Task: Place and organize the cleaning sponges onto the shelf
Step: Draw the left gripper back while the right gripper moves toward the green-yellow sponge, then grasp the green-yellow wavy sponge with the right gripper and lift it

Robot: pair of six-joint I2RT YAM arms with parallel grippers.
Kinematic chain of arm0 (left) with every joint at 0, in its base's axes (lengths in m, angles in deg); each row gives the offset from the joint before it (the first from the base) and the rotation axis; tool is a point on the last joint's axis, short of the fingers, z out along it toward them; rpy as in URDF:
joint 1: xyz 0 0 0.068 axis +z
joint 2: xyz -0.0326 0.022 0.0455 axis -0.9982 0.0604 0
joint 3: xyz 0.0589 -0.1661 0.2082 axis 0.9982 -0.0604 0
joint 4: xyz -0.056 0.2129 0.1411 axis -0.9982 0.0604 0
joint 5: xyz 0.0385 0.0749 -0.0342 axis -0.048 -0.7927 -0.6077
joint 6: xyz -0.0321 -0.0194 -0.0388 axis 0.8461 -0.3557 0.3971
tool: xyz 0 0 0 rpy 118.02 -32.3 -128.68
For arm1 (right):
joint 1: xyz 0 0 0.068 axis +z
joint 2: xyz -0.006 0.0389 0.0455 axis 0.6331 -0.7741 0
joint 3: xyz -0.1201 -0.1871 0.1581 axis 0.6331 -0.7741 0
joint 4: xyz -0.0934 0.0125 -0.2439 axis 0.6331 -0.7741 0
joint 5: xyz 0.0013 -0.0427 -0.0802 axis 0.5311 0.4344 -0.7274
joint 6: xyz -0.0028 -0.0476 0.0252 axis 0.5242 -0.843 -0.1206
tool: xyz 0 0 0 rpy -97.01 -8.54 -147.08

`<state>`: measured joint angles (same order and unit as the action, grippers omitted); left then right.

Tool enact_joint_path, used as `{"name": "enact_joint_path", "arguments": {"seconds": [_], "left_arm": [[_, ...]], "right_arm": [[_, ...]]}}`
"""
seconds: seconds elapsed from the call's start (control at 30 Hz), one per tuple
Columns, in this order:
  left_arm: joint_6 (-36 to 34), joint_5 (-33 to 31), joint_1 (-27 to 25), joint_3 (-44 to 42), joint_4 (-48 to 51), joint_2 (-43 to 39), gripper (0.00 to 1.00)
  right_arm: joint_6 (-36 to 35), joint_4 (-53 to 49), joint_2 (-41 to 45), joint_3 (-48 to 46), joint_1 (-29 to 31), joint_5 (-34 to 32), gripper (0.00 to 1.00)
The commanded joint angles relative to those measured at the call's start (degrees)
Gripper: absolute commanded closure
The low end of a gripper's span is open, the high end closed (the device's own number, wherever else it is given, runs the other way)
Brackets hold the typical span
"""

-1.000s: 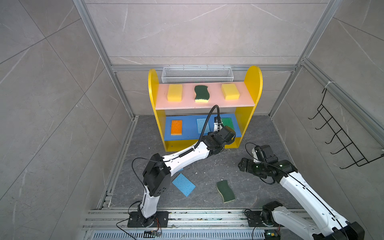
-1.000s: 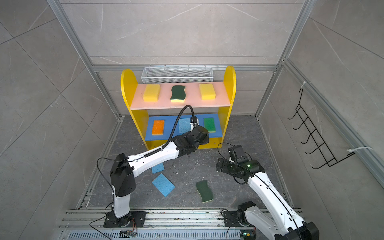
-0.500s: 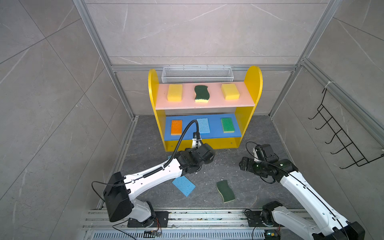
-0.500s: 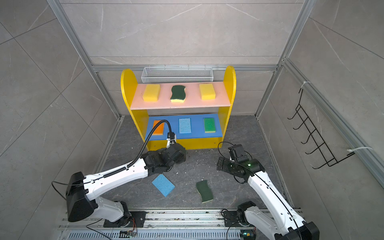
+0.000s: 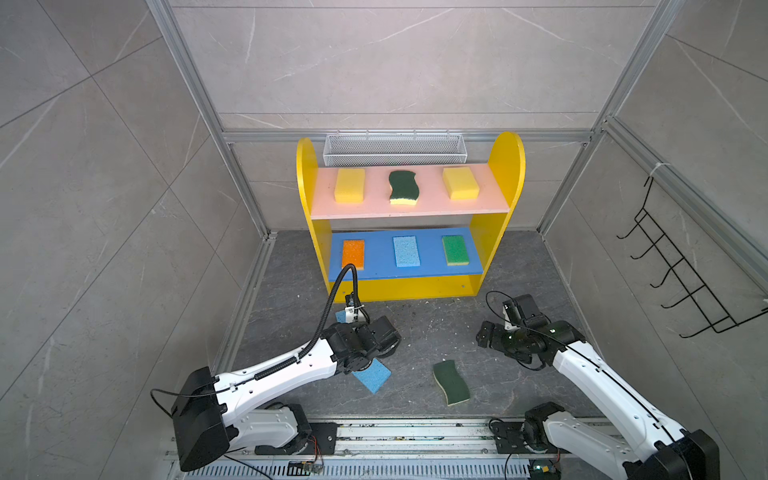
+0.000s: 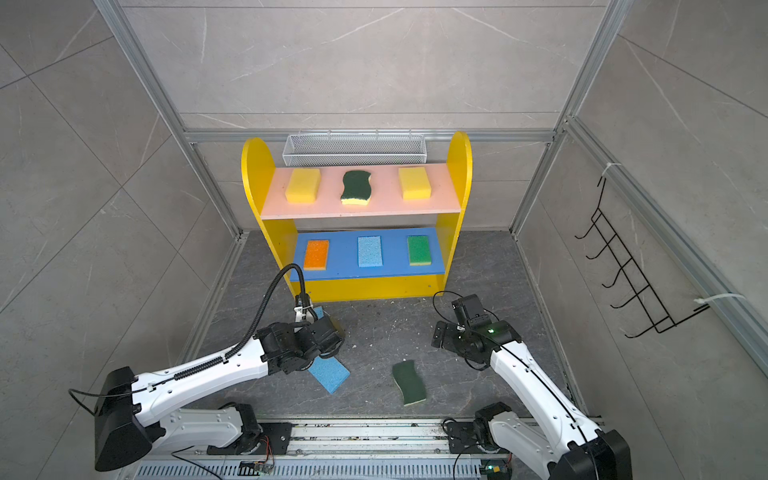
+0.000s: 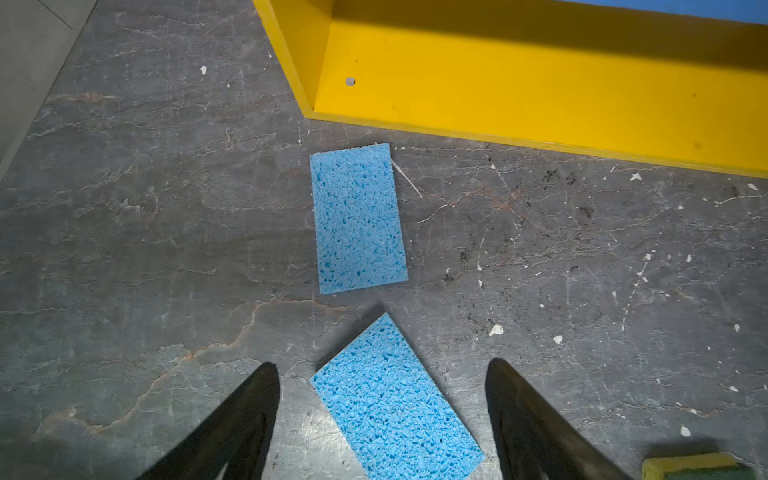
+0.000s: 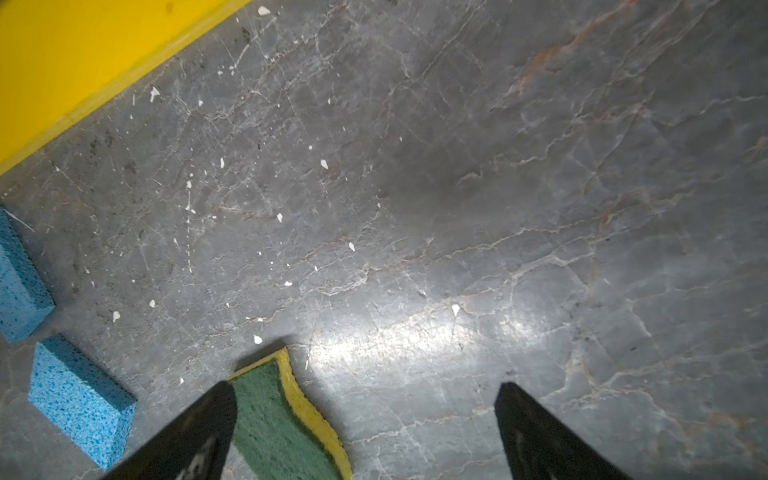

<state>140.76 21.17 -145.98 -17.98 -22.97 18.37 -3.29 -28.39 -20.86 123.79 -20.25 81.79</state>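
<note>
I keep my right gripper going to the scourer's near end (image 5: 457,396) and close it across that end, as both fingers have clear floor along the scourer's long sides (image 5: 461,379).
The yellow shelf (image 5: 505,166) holds two yellow sponges (image 5: 350,185) and a wavy scourer (image 5: 402,188) on its pink board. An orange (image 5: 353,254), a light blue (image 5: 406,251) and a green sponge (image 5: 455,249) lie on the blue board. Two light blue sponges (image 7: 359,218) (image 7: 395,403) and a scourer (image 5: 451,382) lie on the floor. My left gripper (image 7: 382,365) hangs open and empty over the nearer blue sponge (image 5: 372,376). My right gripper (image 8: 365,386) is open and empty, with one finger over the scourer's (image 8: 278,419) edge.
A white wire mesh basket (image 5: 392,149) hangs behind the shelf top. A black hook rack (image 5: 681,274) is on the right wall. Grey walls close in the stone floor on three sides, and the arms' rail (image 5: 415,436) runs along the front.
My left arm has pulled back from the shelf's blue board down to the floor, leaving the light blue sponge on that board. The right arm has moved only slightly, lowering a little.
</note>
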Motion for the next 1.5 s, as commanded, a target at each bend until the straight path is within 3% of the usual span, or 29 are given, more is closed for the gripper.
{"name": "enact_joint_path", "arguments": {"seconds": [0.0, 0.63, 1.1, 1.47], "left_arm": [[2.9, 0.1, 0.2, -1.2, 3.0, -1.4, 0.19], [8.0, 2.3, 0.2, -7.4, 4.6, -8.6, 0.19], [7.9, 3.2, 0.1, -7.3, 4.9, -7.7, 0.19], [9.4, 3.9, 0.0, -9.2, 4.9, -9.6, 0.19]], "right_arm": [[1.5, -0.1, -0.3, -0.5, 1.3, -1.9, 0.01], [9.7, -0.4, -3.3, -4.3, 20.6, -6.1, 0.03], [16.8, 2.1, -6.8, -6.4, 41.2, -8.2, 0.02], [16.7, 4.3, -11.8, -6.1, 47.7, -8.9, 0.01]]}}
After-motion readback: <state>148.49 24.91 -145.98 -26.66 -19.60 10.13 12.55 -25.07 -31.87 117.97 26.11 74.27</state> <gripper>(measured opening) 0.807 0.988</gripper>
